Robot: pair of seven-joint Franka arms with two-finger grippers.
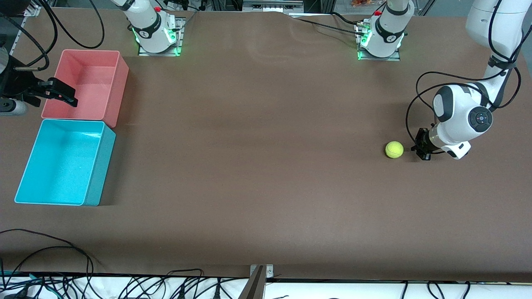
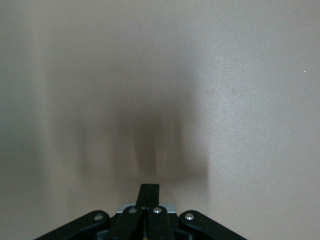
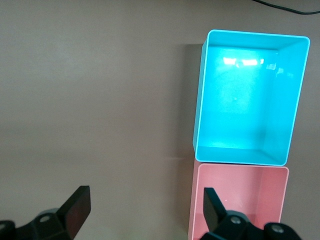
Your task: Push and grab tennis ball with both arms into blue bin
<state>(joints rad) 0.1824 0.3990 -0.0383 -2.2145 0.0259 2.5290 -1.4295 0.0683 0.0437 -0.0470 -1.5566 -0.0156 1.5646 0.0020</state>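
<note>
My left gripper needs to swing its closed fingers against the tennis ball [image 1: 394,149] and roll it toward the blue bin [image 1: 65,162], because the ball is far away from my right gripper.
The tennis ball [image 1: 394,149] lies on the brown table toward the left arm's end. My left gripper [image 1: 421,145] is down at table height right beside the ball, on the side toward the left arm's end. Its fingers [image 2: 149,189] are shut on nothing, and its wrist view shows only bare table; the ball is out of that view. The blue bin [image 1: 100,166] stands empty toward the right arm's end and also shows in the right wrist view [image 3: 201,100]. My right gripper [image 1: 66,95] hangs open and empty over the edge of the pink bin [image 1: 118,89]; in its wrist view [image 3: 145,202] the fingers are wide apart.
The pink bin [image 3: 250,200] stands empty against the blue bin, farther from the front camera. Both arm bases [image 1: 156,35] [image 1: 380,39] stand along the table's edge farthest from the camera. Cables [image 1: 50,253] lie along the near edge. A wide stretch of table separates ball and bins.
</note>
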